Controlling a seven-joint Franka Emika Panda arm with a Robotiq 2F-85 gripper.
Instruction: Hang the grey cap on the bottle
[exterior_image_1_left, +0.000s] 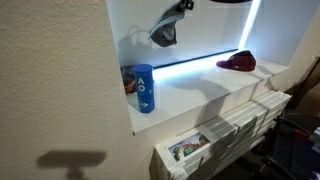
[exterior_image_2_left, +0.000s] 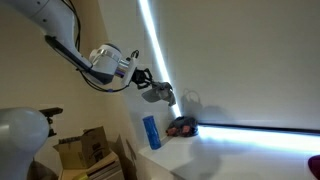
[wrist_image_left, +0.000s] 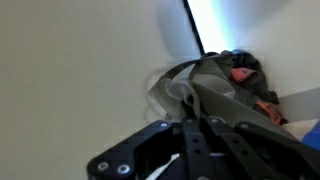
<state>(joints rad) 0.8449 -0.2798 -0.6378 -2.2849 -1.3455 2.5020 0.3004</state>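
The grey cap (exterior_image_1_left: 163, 34) is hanging at a steep angle near the wall, out of line with the bottle. Next, my gripper swings back, tilts the cap flatter and moves it over the bottle's top (exterior_image_1_left: 144, 68).
The grey cap (exterior_image_1_left: 164, 32) hangs in the air from my gripper (exterior_image_1_left: 178, 10), whose fingers are shut on its edge. In an exterior view the gripper (exterior_image_2_left: 146, 82) holds the cap (exterior_image_2_left: 161, 94) above the shelf. The blue bottle (exterior_image_1_left: 144, 88) stands upright at one end of the white shelf (exterior_image_1_left: 200, 95), below the cap and a little to one side; it also shows in an exterior view (exterior_image_2_left: 151, 131). In the wrist view the cap (wrist_image_left: 205, 85) drapes over the closed fingers (wrist_image_left: 190, 105). The bottle is partly in view there.
A red cap (exterior_image_1_left: 237, 62) lies at the far end of the shelf. A dark and red item (exterior_image_2_left: 182, 126) sits right beside the bottle against the wall, also in the wrist view (wrist_image_left: 248, 75). A bright light strip (exterior_image_1_left: 200, 60) runs along the wall. Drawers (exterior_image_1_left: 225, 135) stand below.
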